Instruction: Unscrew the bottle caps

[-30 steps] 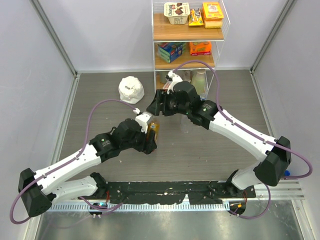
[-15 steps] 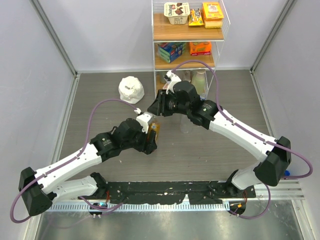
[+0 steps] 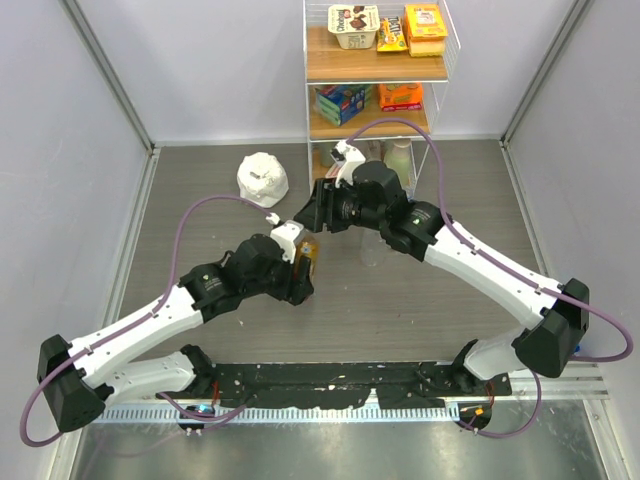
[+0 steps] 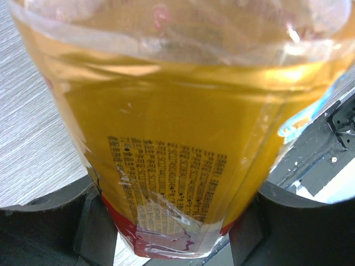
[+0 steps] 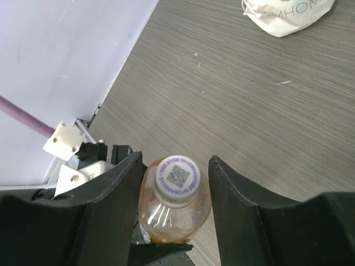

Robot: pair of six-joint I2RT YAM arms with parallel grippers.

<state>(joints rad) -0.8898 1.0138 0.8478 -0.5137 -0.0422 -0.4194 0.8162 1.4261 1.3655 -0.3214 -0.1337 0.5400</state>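
Note:
My left gripper is holding the bottle tight, and the white cap is between my right gripper's fingers. My right gripper should keep closing on the cap, then turn it and let go.
The amber bottle with a red-and-gold label is held up above the table, and my left gripper is shut on its body. In the left wrist view the bottle fills the frame between the two dark fingers. Its white cap with a printed code is on the neck. My right gripper hangs over the cap, open, with one finger on each side and a gap between fingers and cap. In the top view the right gripper sits just above the bottle. A clear bottle stands to the right.
A white lumpy bag lies at the back left and also shows in the right wrist view. A wire shelf with snack boxes stands at the back, with a pale green bottle at its foot. Grey walls enclose both sides.
The right arm's elbow has shifted slightly right. The right gripper stays over the cap, and the left gripper still holds the amber bottle in place.

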